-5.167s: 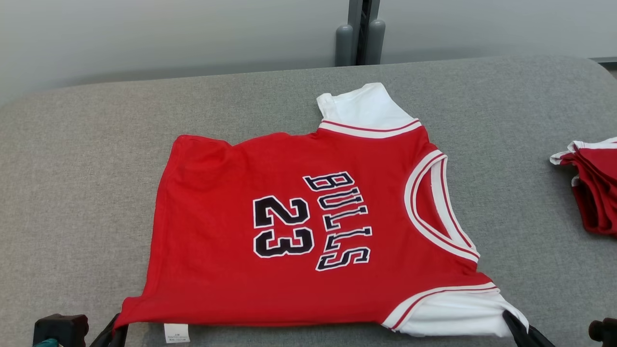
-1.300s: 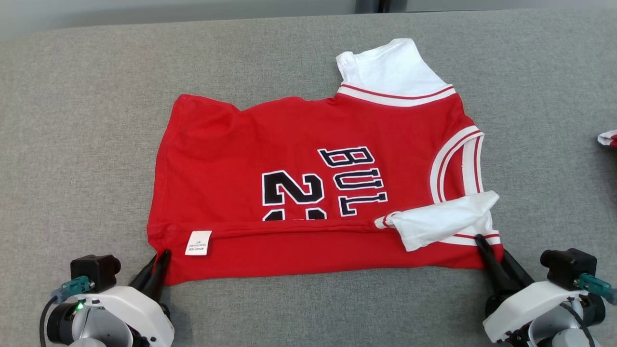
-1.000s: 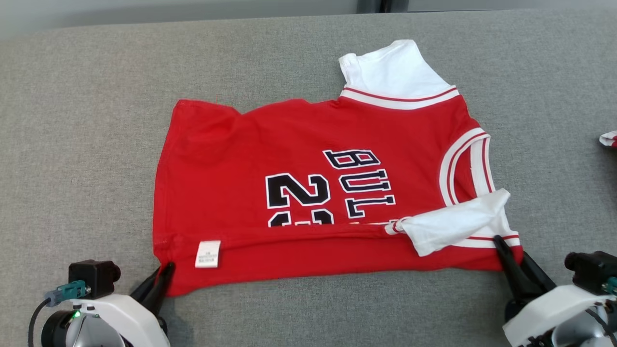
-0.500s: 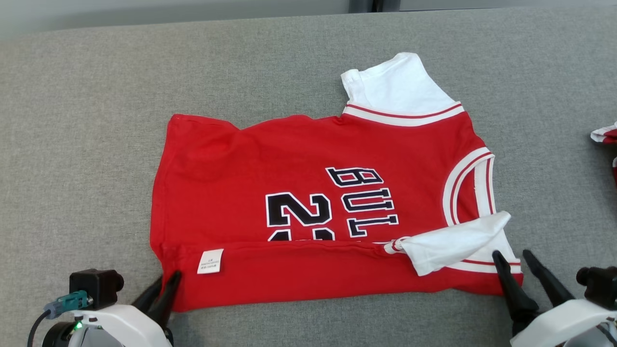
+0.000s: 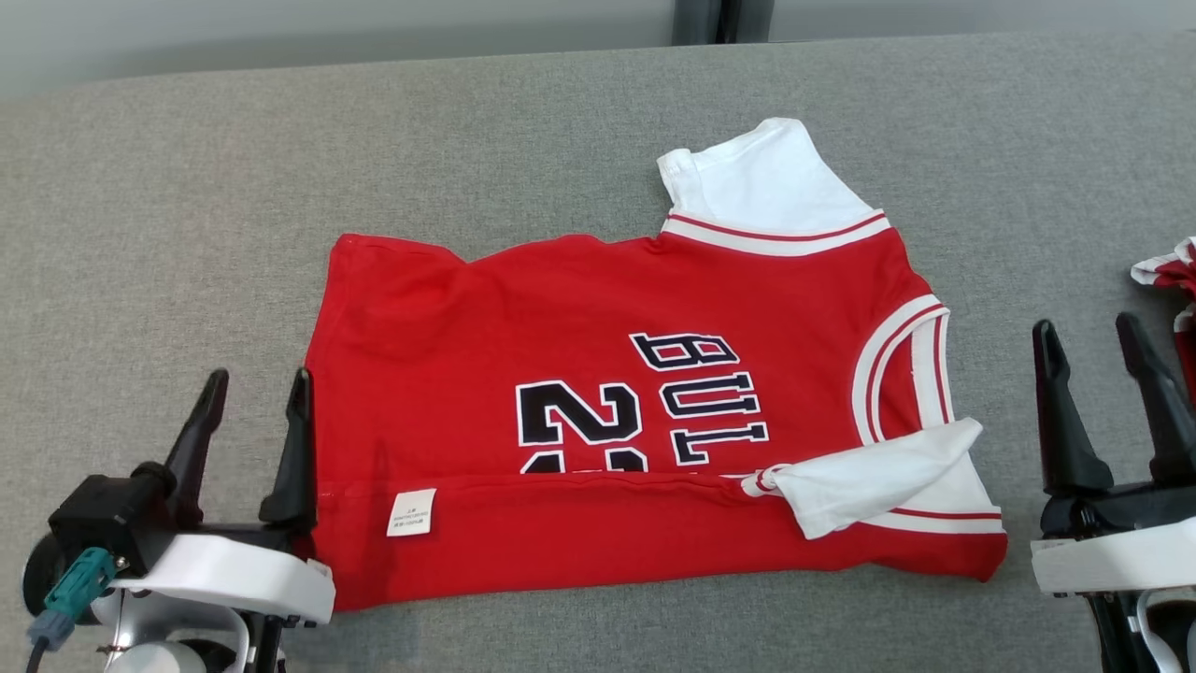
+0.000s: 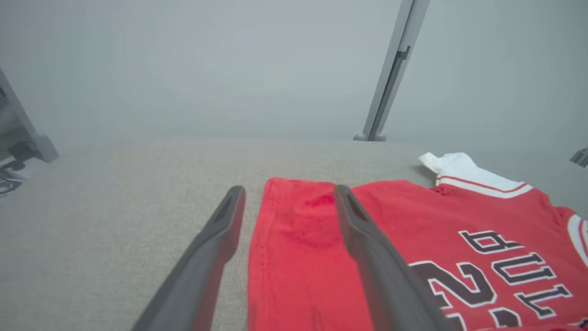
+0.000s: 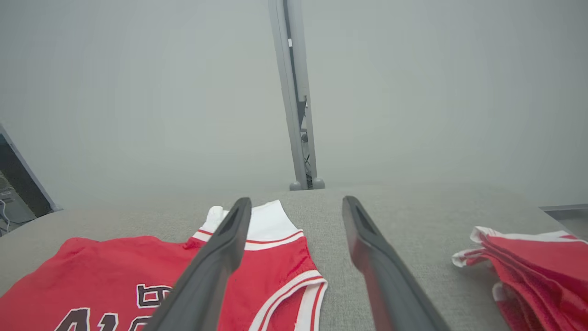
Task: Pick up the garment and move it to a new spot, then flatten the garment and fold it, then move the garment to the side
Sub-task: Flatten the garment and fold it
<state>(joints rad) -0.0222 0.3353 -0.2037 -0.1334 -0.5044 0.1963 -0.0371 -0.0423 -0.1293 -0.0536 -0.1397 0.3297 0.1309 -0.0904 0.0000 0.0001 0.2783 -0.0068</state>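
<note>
The far white sleeve (image 5: 768, 174) reaches out beyond its striped band (image 5: 779, 235), so I expect it to come down against the folded sleeve when I fold that side of the garment over.
The garment (image 5: 561, 318) is a red jersey with white sleeves and black lettering, lying on the grey padded table (image 5: 187, 187). Its near edge is folded over onto itself, with a white label and one white sleeve on top of the fold. My left gripper (image 5: 257, 383) stands open at the garment's left edge, holding nothing. My right gripper (image 5: 1087, 327) is open just right of the garment, apart from it. In the left wrist view the open left gripper (image 6: 289, 191) straddles the garment's (image 6: 413, 220) left hem from above. In the right wrist view the right gripper (image 7: 296, 202) is open beside the garment's (image 7: 115, 262) collar end.
A pile of folded red and white garments (image 5: 1173, 271) lies at the table's right edge, close to my right gripper, and also appears as the pile (image 7: 528, 262) in the right wrist view. A grey post (image 5: 719, 19) stands behind the table.
Both grippers have let go of the garment's folded near edge, opened wide and lifted off it. The fold stays lying on the jersey. The head camera has shifted a little.
</note>
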